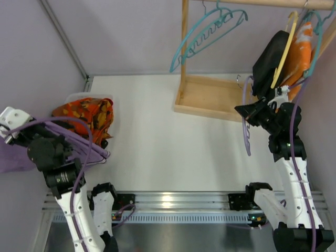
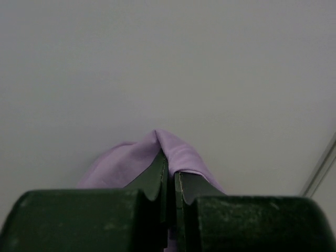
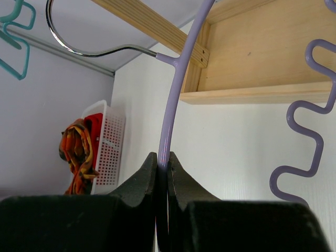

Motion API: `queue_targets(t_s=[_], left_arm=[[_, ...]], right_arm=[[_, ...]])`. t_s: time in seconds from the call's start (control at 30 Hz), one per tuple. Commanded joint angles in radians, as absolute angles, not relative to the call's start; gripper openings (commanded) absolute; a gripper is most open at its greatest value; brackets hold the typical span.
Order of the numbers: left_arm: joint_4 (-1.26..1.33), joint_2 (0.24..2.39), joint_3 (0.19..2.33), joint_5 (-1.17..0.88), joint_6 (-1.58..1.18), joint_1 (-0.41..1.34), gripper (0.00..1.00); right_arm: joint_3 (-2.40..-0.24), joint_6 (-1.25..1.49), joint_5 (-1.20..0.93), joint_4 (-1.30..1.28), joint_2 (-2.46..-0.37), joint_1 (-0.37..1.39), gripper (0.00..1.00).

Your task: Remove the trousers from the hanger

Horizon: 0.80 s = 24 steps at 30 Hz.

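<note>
My left gripper should keep moving the lavender trousers [image 1: 85, 147] over the white basket [image 1: 88, 114] until they cover it and then let go, because they hang clear of the hanger.
My right gripper [image 1: 248, 111] is shut on the thin lavender hanger [image 1: 245, 134] and holds it upright above the table, in front of the wooden rack. In the right wrist view the fingertips [image 3: 163, 157] pinch the hanger's arm [image 3: 170, 105], and its silver hook [image 3: 79, 50] curves up to the left. No cloth hangs on the hanger. My left gripper [image 2: 170, 170] is shut on a fold of the lavender trousers [image 2: 142, 157], facing a plain wall. From above, the trousers [image 1: 11, 160] show as a purple bunch at the far left edge beside the left arm.
A white basket [image 1: 79, 97] with an orange patterned garment [image 1: 86, 115] stands at the left. The wooden rack [image 1: 210, 100] at the back right carries a teal hanger [image 1: 210, 31], a yellow hanger [image 1: 283, 58], a black garment [image 1: 270, 58] and an orange garment [image 1: 303, 50].
</note>
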<state>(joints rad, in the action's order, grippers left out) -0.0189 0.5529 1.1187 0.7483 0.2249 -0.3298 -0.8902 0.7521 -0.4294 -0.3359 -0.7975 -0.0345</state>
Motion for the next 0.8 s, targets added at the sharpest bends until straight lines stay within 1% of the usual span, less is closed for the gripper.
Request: queue_targets(t_s=[0.0,0.13,0.37,0.47,0.77], left_arm=[[0.083,0.681,1.173,0.678,0.131,-0.337,0.0],[0.149,0.805,1.196,0.579,0.08,-0.336,0.0],[0.182,1.078,1.227,0.433,-0.044,-0.334,0.0],[0.196,1.161,1.23,0.381,-0.1,-0.331,0.0],[0.273,1.298,1.017,0.302,-0.051,-0.245,0.0]], right_arm=[[-0.928,0.742,-0.448,-0.235,-0.795,-0.025,0.0],[-0.953,0.732,-0.459,-0.233,-0.792,-0.025,0.0],[-0.986,0.747,-0.468,-0.238,-0.787,-0.023,0.0],[-1.0,0.753,-0.479,-0.238,-0.793,-0.023,0.0],[-1.032,0.755,-0.476,-0.242,-0.798,-0.021,0.0]])
